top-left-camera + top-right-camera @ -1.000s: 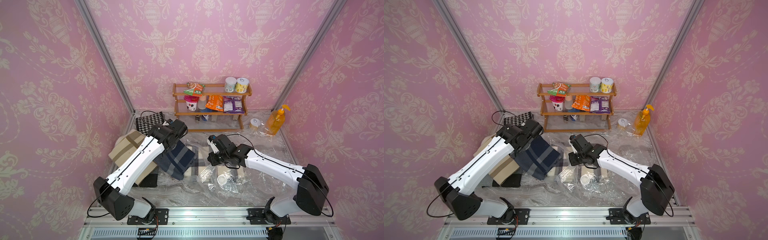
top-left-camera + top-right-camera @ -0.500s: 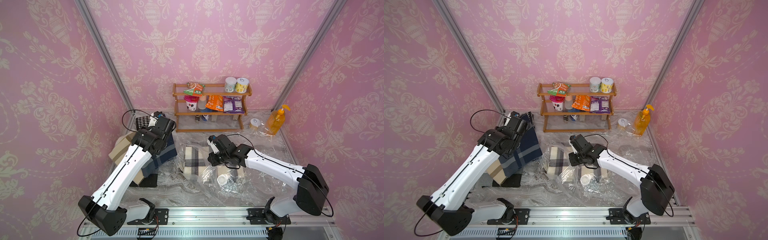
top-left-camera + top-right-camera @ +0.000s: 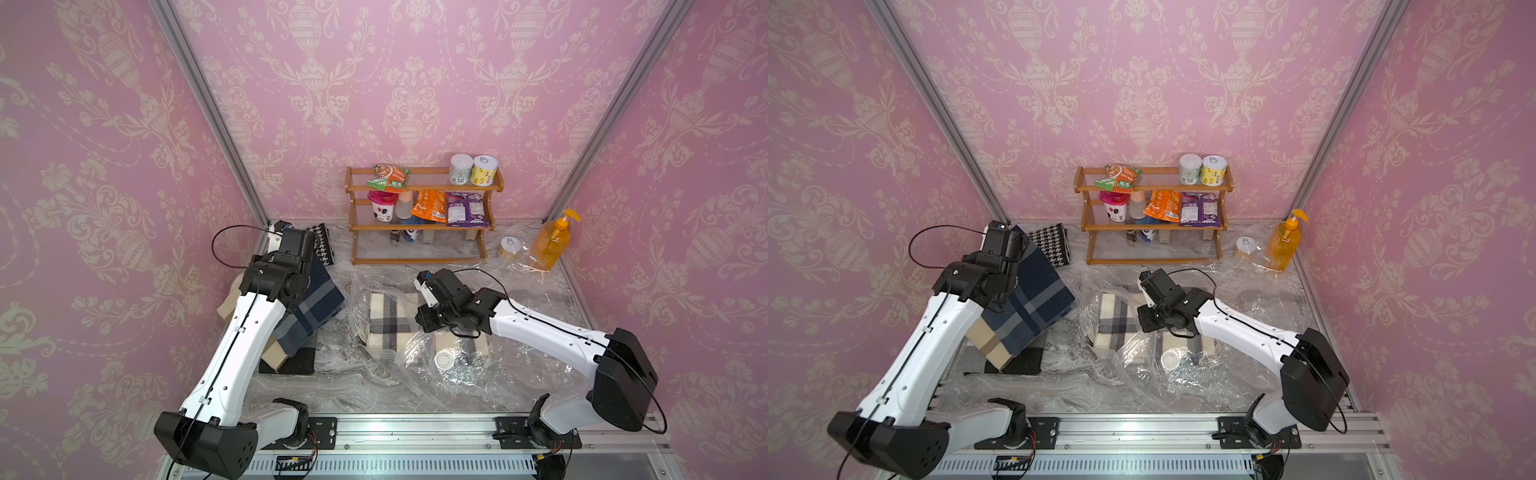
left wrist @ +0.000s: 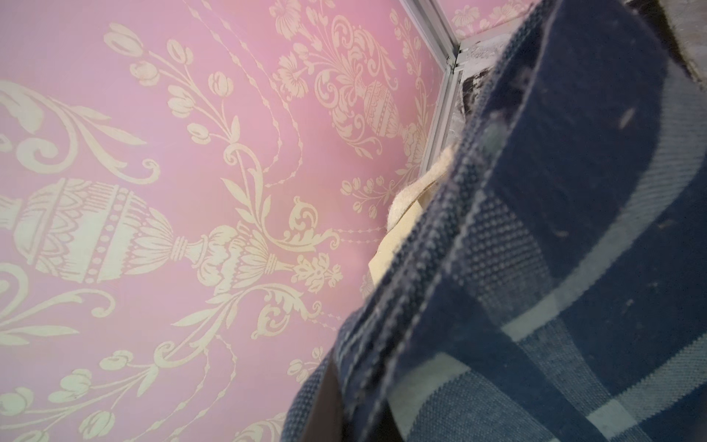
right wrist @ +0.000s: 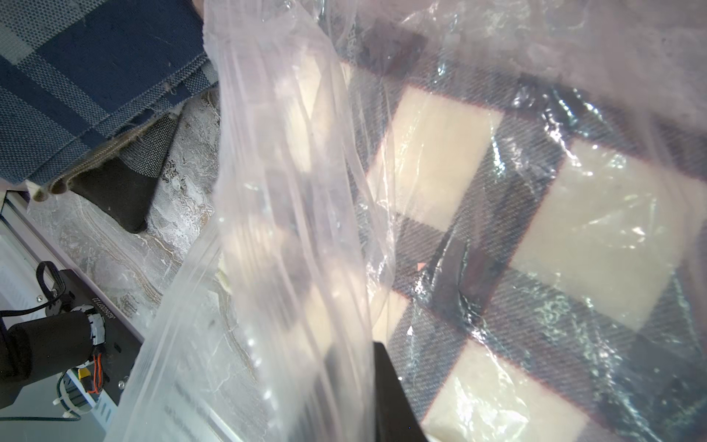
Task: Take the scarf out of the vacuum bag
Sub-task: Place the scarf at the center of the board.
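Note:
The navy plaid scarf (image 3: 1036, 297) is hanging over the beige folded cloth (image 3: 988, 342), clear of the bag. My left gripper should go on lowering the scarf's edge before it lets go, until it lies flat.
A navy plaid scarf (image 3: 318, 299) (image 3: 1038, 299) hangs at the left, outside the bag, over a pile of folded cloth. My left gripper (image 4: 352, 417) is shut on its edge, and the cloth (image 4: 554, 268) hides most of the fingers. The clear crinkly vacuum bag (image 3: 457, 386) (image 3: 1183, 382) lies in the middle with its white valve cap (image 3: 444, 359) facing up. A cream and black checked scarf (image 3: 388, 320) (image 5: 535, 191) lies inside it. My right gripper (image 5: 359, 394) (image 3: 424, 320) is shut on a fold of the bag's plastic (image 5: 287, 229) near its mouth.
A wooden rack (image 3: 419, 226) with snacks and cans stands at the back. An orange pump bottle (image 3: 552, 245) and a white can (image 3: 510, 245) sit back right. A houndstooth cloth (image 3: 322, 245), a beige folded cloth (image 3: 274, 353) and a black piece (image 3: 297, 361) lie at the left.
My left arm has swung left and back, carrying the navy scarf away from the bag's mouth to above the pile at the left. The right arm has stayed put.

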